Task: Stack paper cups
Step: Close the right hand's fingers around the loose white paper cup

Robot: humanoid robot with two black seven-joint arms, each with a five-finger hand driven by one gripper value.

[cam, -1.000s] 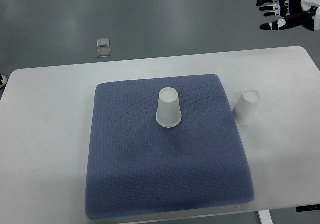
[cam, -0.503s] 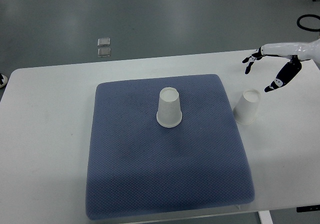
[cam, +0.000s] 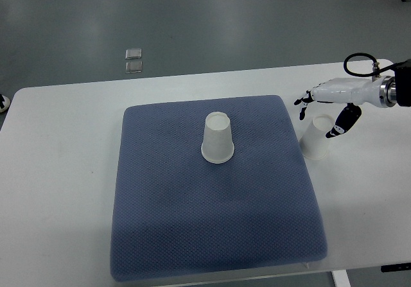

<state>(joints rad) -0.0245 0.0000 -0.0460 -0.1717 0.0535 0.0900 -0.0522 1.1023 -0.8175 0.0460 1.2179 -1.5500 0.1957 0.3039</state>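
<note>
The cup on the blue mat point(cam: 218, 137) gets narrower toward its top, so when I stack them, the second cup point(cam: 316, 137) will slip far down over it.
Two white paper cups stand upside down. One cup point(cam: 217, 138) sits near the middle of the blue mat point(cam: 212, 210). The other cup point(cam: 316, 139) stands on the white table just off the mat's right edge. My right hand point(cam: 319, 113) comes in from the right edge and hovers right over this second cup, fingers spread open around its top, thumb on the right side. I cannot tell whether any finger touches the cup. The left arm is out of sight.
The white table point(cam: 58, 171) carries the mat, with its far edge just behind the hand. Two small clear squares point(cam: 133, 60) lie on the grey floor beyond the table. A black cable loop point(cam: 359, 65) rises from the right wrist.
The right hand has come down from the upper right corner and moved left, from off the table to directly over the right-hand cup. Both cups stay in place.
</note>
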